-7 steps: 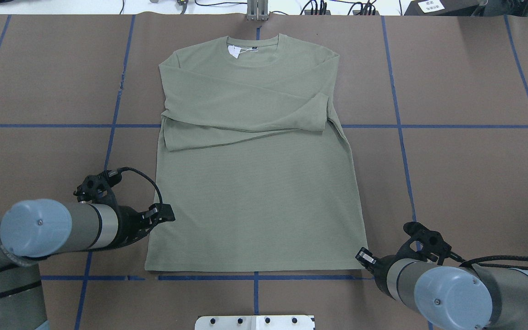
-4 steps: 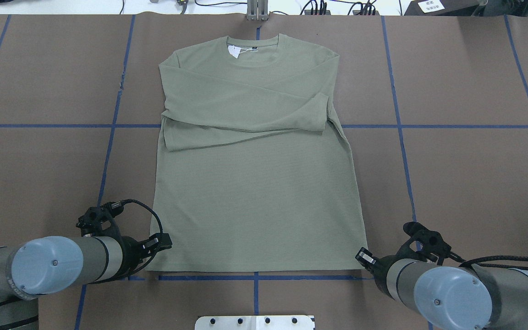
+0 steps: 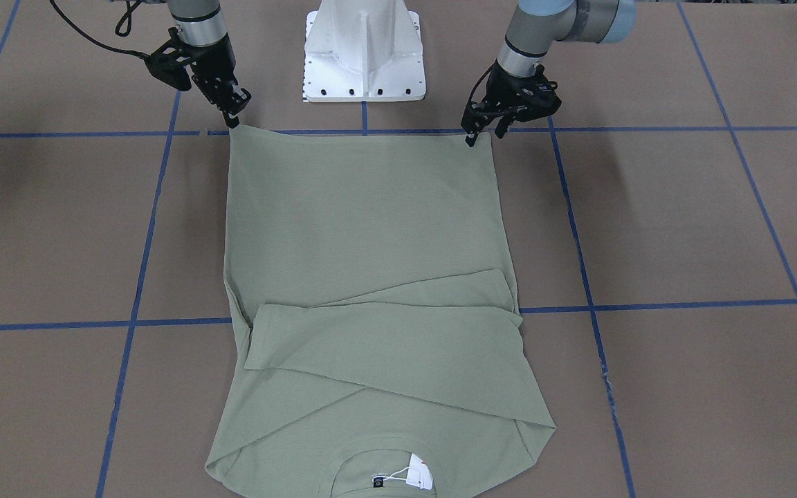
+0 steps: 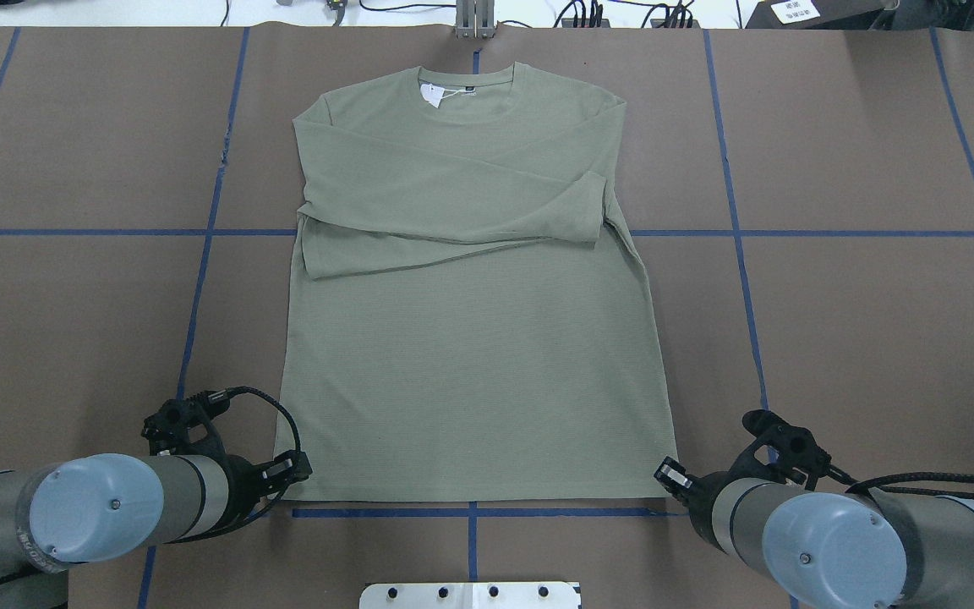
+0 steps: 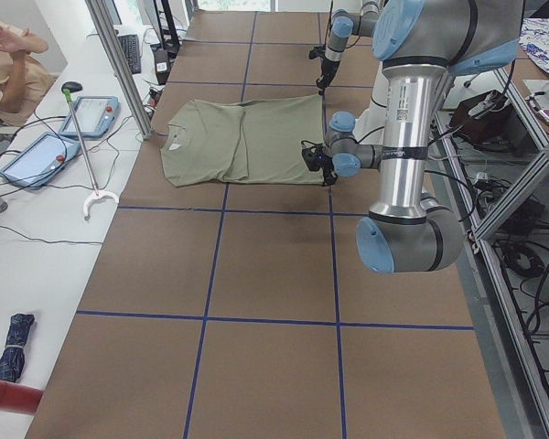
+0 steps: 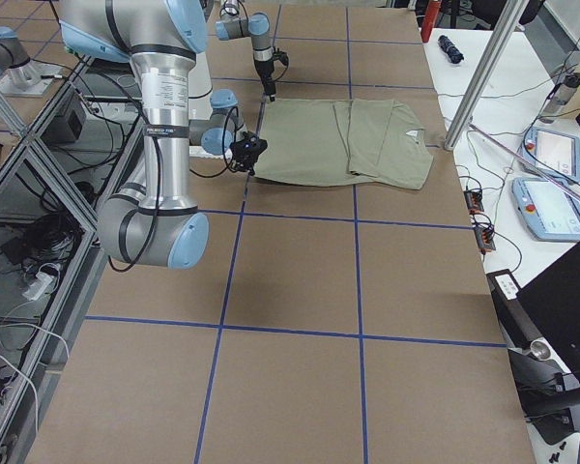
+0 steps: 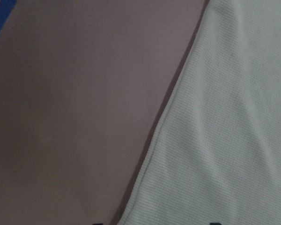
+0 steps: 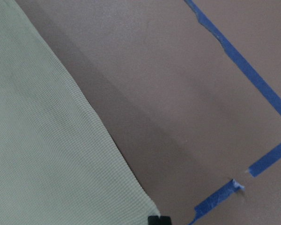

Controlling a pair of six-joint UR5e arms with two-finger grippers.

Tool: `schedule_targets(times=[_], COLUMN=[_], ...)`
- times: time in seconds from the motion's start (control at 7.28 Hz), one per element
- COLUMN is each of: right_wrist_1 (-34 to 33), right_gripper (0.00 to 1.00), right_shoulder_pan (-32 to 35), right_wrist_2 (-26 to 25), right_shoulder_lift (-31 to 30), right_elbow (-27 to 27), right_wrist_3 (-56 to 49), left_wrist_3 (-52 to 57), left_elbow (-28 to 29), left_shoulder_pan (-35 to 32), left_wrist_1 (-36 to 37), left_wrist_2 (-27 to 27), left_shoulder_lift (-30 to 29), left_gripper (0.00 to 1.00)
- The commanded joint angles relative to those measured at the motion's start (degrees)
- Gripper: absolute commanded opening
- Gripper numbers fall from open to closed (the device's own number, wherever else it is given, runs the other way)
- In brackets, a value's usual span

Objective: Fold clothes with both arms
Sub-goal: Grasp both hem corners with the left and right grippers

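Observation:
I expect the middle of the hem (image 3: 362,136) to sink into a shallow dip when I lift both corners, because the hem curves slackly (image 3: 279,133) between its corners.
The sage-green long-sleeved shirt (image 4: 470,355) lies flat on the brown table, collar far from me, both sleeves folded across the chest. Its white hang tag (image 3: 419,474) rests at the neck. My left gripper (image 4: 299,470) is down at the near-left hem corner and stands open. In the left wrist view its two tips straddle the shirt's side edge (image 7: 225,117). My right gripper (image 4: 666,474) sits at the near-right hem corner. In the right wrist view its tips are together at the cloth's corner (image 8: 47,140), shut on it.
The white base mount (image 3: 364,48) stands just behind the hem, between the two arms. Blue tape lines (image 4: 732,233) cross the brown table cover. A person (image 5: 5,46) and tablets (image 5: 96,114) are at a side bench beyond the collar end.
My left arm has drawn back along the shirt's left side and lowered to the near-left hem corner. The right arm and the shirt have stayed still.

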Motion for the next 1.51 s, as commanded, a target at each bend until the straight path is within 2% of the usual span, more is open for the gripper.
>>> schedule_targets(times=[0.0,0.14,0.27,0.69,1.24,1.37], right_wrist_1=[0.00,0.00,0.00,-0.17,-0.53,-0.53], right_gripper=[0.00,0.00,0.00,0.00,0.00,0.00], right_shoulder_pan=[-0.01,-0.01,-0.09,-0.01,-5.45,-5.80], right_wrist_2=[-0.05,-0.05,-0.05,-0.14,-0.14,-0.14], right_shoulder_lift=[0.13,0.13,0.21,0.04,-7.33,-8.13], right_elbow=[0.08,0.08,0.08,0.43,9.12,10.27], right_wrist_3=[0.00,0.00,0.00,0.09,0.35,0.44], left_wrist_3=[-1.12,-1.65,-1.65,-1.04,-1.48,-1.04], left_elbow=[0.06,-0.11,-0.11,-2.65,-9.06,-10.82], left_shoulder_pan=[0.39,0.39,0.39,0.48,4.16,4.52], left_wrist_1=[0.25,0.25,0.25,0.34,0.43,0.60], left_wrist_2=[-0.07,-0.07,-0.15,-3.30,-4.20,-7.07], left_shoulder_lift=[0.01,0.01,0.10,0.98,3.17,3.26], left_gripper=[0.46,0.18,0.00,0.00,0.00,0.00])
